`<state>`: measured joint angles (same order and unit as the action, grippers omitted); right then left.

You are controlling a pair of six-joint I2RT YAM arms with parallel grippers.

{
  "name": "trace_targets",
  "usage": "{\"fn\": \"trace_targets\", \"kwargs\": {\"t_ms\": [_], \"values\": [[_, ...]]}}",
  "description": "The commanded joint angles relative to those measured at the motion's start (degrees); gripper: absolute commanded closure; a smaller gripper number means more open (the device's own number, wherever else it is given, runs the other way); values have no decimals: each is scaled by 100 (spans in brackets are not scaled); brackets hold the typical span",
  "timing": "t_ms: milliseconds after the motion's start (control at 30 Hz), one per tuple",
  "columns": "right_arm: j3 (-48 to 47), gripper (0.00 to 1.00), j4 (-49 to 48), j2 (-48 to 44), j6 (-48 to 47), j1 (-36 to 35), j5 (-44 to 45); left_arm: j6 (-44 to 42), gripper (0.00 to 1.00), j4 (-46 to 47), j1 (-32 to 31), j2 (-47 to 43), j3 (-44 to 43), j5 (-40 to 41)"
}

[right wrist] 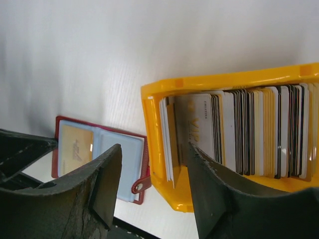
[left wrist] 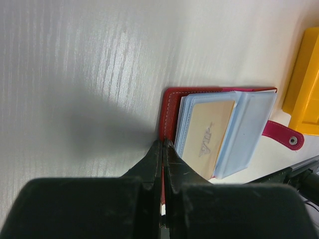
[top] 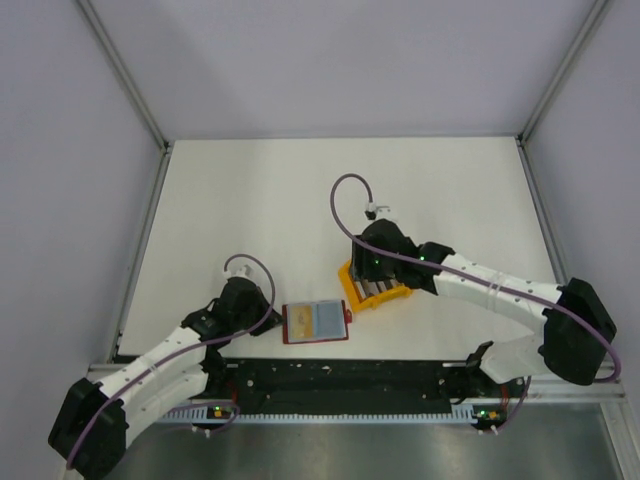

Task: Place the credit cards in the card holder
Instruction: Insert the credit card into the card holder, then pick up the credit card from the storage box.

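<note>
I should keep lowering my right gripper astride the gold card at the bin's end (right wrist: 172, 130) until both fingers can close, since a gap (right wrist: 182, 130) parts it from the row.
The dark red card holder (top: 317, 321) lies open on the table, showing light blue sleeves, one with a tan card (left wrist: 209, 134) in it. My left gripper (left wrist: 163, 143) is shut on the red cover's left edge (left wrist: 172, 104). Many credit cards (right wrist: 239, 132) stand on edge in a yellow bin (right wrist: 149, 139), white, black and gold edged. My right gripper (right wrist: 154, 149) hangs open above the bin's left end, its jaws astride the bin's end wall and the first few cards, nothing held. In the top view the right wrist covers most of the bin (top: 352, 290).
The holder's snap tab (right wrist: 139, 185) points toward the bin, a small gap between them. The table's near edge with a black rail (top: 340, 375) runs just below the holder. White walls and metal posts enclose the table.
</note>
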<state>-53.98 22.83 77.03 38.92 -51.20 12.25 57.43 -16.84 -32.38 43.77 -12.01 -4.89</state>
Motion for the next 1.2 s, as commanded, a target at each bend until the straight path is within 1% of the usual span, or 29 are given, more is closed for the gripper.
{"fn": "trace_targets", "kwargs": {"t_ms": [0,233,533,667,833,1133,1167], "values": [[106,46,64,48,-174,180,-372,-109,100,-4,-5,62,-73,163],[177,46,-243,470,-130,242,-882,-153,100,23,-5,114,-82,190],[-96,46,-314,1138,-209,339,-1145,-162,100,23,-5,158,-100,190],[-139,46,-340,1165,-235,383,-1208,-153,100,49,-5,176,-73,181],[-131,53,-402,954,-262,409,-1480,-153,100,84,-5,202,-91,181],[-52,62,-411,682,-227,453,-1541,-171,100,120,-5,246,-82,155],[-52,64,-411,664,-227,462,-1550,-171,100,120,4,255,-73,146]]}}
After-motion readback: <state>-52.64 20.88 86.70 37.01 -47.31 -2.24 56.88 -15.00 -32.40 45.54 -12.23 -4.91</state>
